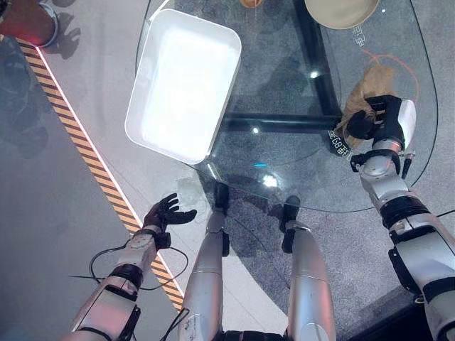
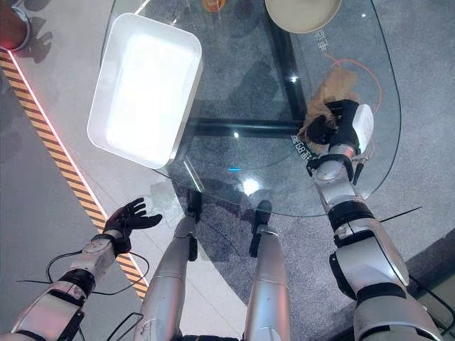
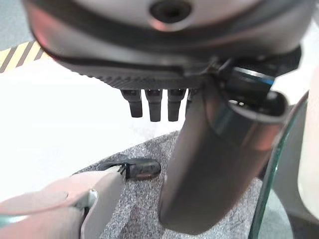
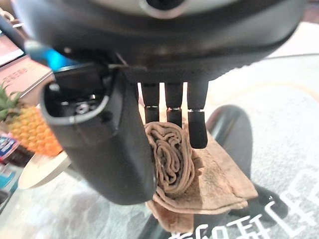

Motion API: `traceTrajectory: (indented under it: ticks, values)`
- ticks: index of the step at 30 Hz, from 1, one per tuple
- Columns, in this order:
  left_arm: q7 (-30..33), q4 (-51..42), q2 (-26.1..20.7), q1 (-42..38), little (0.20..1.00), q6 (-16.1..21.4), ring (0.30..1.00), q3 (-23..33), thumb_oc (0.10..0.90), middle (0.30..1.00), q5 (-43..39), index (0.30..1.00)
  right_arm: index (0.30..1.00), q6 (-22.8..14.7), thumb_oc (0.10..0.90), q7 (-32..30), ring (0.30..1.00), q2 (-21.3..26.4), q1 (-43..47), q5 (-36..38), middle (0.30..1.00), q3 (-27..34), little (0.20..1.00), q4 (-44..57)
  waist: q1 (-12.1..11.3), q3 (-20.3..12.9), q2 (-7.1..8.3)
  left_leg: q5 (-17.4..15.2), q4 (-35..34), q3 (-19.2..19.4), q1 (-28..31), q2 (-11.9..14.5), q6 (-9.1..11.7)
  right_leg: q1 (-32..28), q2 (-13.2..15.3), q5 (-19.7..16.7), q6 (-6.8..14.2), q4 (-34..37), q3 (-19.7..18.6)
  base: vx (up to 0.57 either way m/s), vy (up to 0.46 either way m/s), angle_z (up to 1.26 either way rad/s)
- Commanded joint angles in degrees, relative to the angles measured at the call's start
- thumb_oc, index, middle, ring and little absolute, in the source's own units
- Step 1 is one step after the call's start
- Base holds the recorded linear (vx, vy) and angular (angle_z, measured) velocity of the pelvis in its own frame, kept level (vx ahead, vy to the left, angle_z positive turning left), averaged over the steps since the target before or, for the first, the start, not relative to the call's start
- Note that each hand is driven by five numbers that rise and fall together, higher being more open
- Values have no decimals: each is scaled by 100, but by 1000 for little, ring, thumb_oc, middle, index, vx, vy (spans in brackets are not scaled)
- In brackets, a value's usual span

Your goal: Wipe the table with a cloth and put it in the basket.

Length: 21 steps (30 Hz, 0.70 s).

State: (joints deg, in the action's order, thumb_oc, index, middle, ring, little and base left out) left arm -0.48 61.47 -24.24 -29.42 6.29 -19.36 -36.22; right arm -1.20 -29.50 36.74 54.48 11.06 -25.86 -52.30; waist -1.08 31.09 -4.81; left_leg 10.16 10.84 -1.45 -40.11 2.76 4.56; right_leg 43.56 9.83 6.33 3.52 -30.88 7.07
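Observation:
My gripper will carry the brown cloth (image 1: 360,104) into the basket, and the cloth will stay gathered as it moves because it lies in a narrow, crumpled heap (image 1: 375,80).
A crumpled brown cloth (image 1: 367,84) lies on the right side of the glass table (image 1: 284,145). My right hand (image 1: 382,119) holds its near end. In the right wrist view the cloth (image 4: 174,159) is bunched in folds between the thumb and the curled fingers (image 4: 197,124), so the hand is shut on it. A white rectangular basket (image 1: 143,71) sits on the table's left part, overhanging the edge. My left hand (image 1: 165,213) hangs below table height off the near left edge, fingers spread and holding nothing.
A beige bowl (image 1: 341,11) stands at the table's far edge, with an orange object (image 1: 250,3) beside it. A pineapple (image 4: 30,129) shows past the cloth. Yellow-black tape (image 1: 78,135) runs across the floor at left.

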Motion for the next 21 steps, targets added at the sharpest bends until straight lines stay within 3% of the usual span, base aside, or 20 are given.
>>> traceTrajectory:
  ticks: [1,13,21]
  values:
    - [301,-80,-57,123,900,81,900,182,800,900,48,900,300,-475,100,752,300,-124,165,-598,300,-581,200,1193,-158,-130,54,-1038,773,315,106,-355,-256,-164,-216,-439,38,727,162,0,0,0]
    - [427,-188,80,202,900,89,900,280,800,900,163,900,300,-145,100,1822,300,-404,-330,-970,300,-1203,200,2600,-114,-130,95,-931,661,371,184,-360,-211,-236,-200,-441,17,821,190,1,0,1]
    - [443,-124,115,208,900,146,900,308,800,900,121,900,300,-55,100,2125,300,-461,-548,-915,300,-1382,200,2941,-82,-130,111,-885,631,399,211,-352,-186,-266,-190,-448,8,849,198,0,0,0]
